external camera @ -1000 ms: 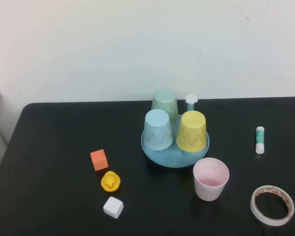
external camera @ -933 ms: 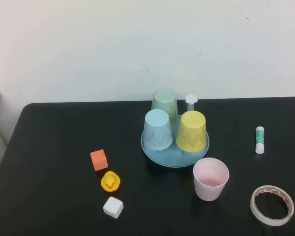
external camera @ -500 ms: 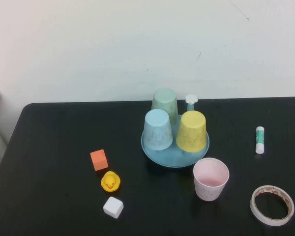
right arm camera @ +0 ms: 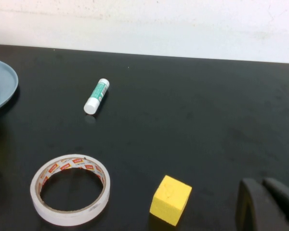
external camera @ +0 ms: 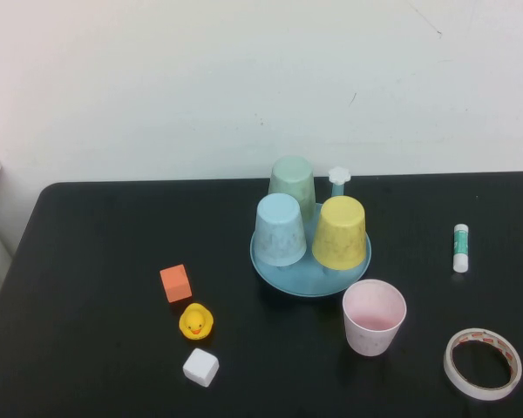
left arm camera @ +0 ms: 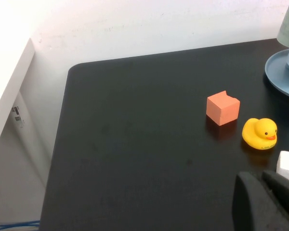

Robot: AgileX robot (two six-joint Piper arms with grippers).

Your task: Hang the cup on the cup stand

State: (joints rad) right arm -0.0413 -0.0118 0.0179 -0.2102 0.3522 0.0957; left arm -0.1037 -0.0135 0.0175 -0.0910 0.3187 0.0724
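The pink cup [external camera: 374,319] stands with its opening facing up, but the peg needs it facing down. I should grab the cup's rim [external camera: 403,305] with my right gripper and pass the cup to my left gripper.
The pale pink cup [external camera: 374,317] stands upright, mouth up, on the black table just in front and right of the cup stand [external camera: 270,269]. The stand is a light blue round tray bearing inverted green [external camera: 293,184], light blue [external camera: 279,228] and yellow [external camera: 340,232] cups; one white flower-tipped peg [external camera: 339,178] stands free at its back. The stand's edge shows in the left wrist view [left arm camera: 279,77] and the right wrist view [right arm camera: 0,84]. Neither gripper appears in the high view. My left gripper [left arm camera: 262,178] is shut near the table's front left. My right gripper [right arm camera: 264,185] is shut at the front right.
An orange cube [external camera: 175,283], a yellow rubber duck [external camera: 196,320] and a white cube [external camera: 200,367] lie left of the stand. A glue stick [external camera: 460,247] and a tape roll [external camera: 482,363] lie at the right. A yellow cube [right arm camera: 170,199] sits near the right gripper.
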